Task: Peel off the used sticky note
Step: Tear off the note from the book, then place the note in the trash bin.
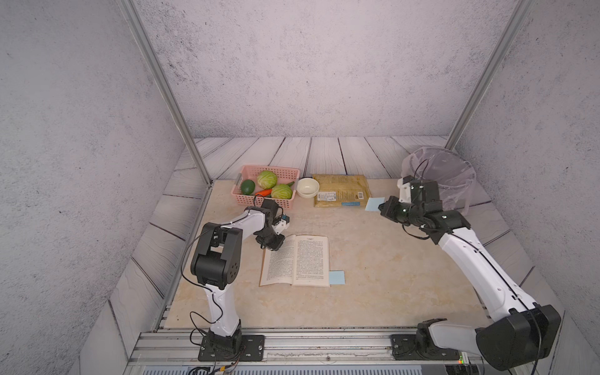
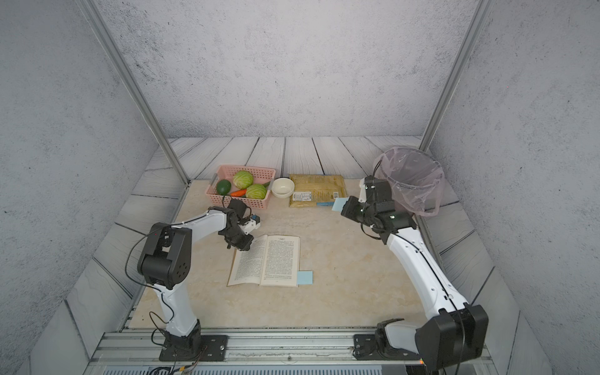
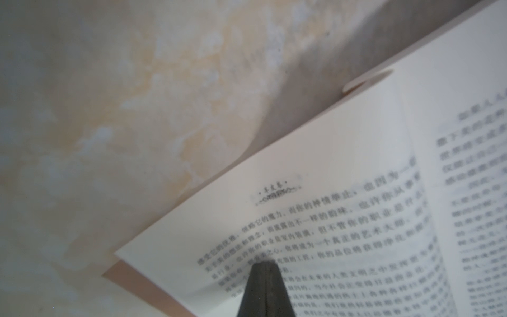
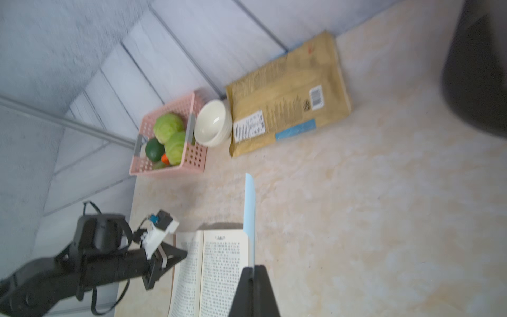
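The sticky note in my right gripper (image 1: 373, 204) is clear of the book, so I should keep carrying it until it is above the bin's opening (image 1: 445, 164), then let it go.
An open book (image 1: 295, 261) (image 2: 266, 261) lies in the middle of the table. My left gripper (image 1: 278, 244) (image 2: 248, 244) is shut, and its tip (image 3: 264, 264) rests on the top of the left page. My right gripper (image 1: 382, 206) (image 2: 343, 207) (image 4: 253, 267) is raised at the back right, away from the book. It is shut on a light-blue sticky note (image 1: 374, 204) (image 2: 338, 204), seen edge-on in the right wrist view (image 4: 249, 208). A second light-blue note (image 1: 336, 278) (image 2: 305, 278) sticks out at the right page's lower corner.
At the back stand a pink basket (image 1: 246, 198) of vegetables, a white bowl (image 1: 307, 188) and a brown packet (image 1: 341, 190). A bin lined with a clear bag (image 1: 461, 191) (image 2: 418, 181) stands behind the right gripper.
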You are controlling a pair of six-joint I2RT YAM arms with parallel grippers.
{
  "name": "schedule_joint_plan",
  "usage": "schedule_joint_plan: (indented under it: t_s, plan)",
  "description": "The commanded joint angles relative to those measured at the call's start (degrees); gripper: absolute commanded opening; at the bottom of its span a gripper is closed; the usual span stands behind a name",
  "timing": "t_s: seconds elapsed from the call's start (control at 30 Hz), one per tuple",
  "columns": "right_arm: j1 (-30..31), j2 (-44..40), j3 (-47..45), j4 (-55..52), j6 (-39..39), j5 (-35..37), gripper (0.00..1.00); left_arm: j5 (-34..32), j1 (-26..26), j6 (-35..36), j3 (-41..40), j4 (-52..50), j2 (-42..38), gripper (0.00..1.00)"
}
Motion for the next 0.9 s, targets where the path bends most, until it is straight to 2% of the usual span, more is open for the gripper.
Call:
schedule_joint_plan:
  t_s: [0.0, 0.27, 0.43, 0.53, 0.57, 0.63, 0.67, 0.73, 0.87]
  plan:
    - [-5.88, 2.58, 10.52, -7.64, -1.69, 3.32, 0.00, -1.58, 0.48, -0.09, -0.15, -0.03, 1.89, 0.00]
    - [-20.05, 18.40, 34.13, -10.83, -0.97, 6.51, 0.00, -1.67, 0.48, -0.09, -0.20, 0.15, 1.88, 0.00]
    - [-24.40, 32.87, 48.57, -16.27, -1.98, 7.73, 0.00, -1.67, 0.48, -0.09, -0.20, 0.15, 1.89, 0.00]
    - [-25.17, 38.85, 53.18, -18.07, -2.74, 8.32, 0.00, -1.67, 0.48, -0.15, -0.11, 0.15, 1.97, 0.00]
    - [-25.41, 40.63, 54.23, -18.49, -3.05, 7.40, 0.05, -1.67, 0.47, -0.17, -0.11, 0.15, 1.98, 0.00]
    - [-25.57, 42.78, 56.54, -20.31, -3.46, 6.31, 0.23, -1.67, 0.48, -0.13, -0.11, 0.08, 1.98, 0.00]
    - [-25.57, 43.23, 57.27, -21.52, -3.94, 5.42, 0.40, -1.67, 0.48, -0.13, -0.15, 0.04, 1.98, 0.00]
    - [-25.51, 42.18, 57.01, -21.84, -4.14, 3.95, 0.67, -1.67, 0.48, -0.12, -0.13, 0.14, 1.92, 0.00]
    - [-25.32, 36.72, 55.07, -20.98, -3.80, 1.88, 0.80, -1.66, 0.50, -0.17, -0.18, 0.23, 1.89, 0.00]
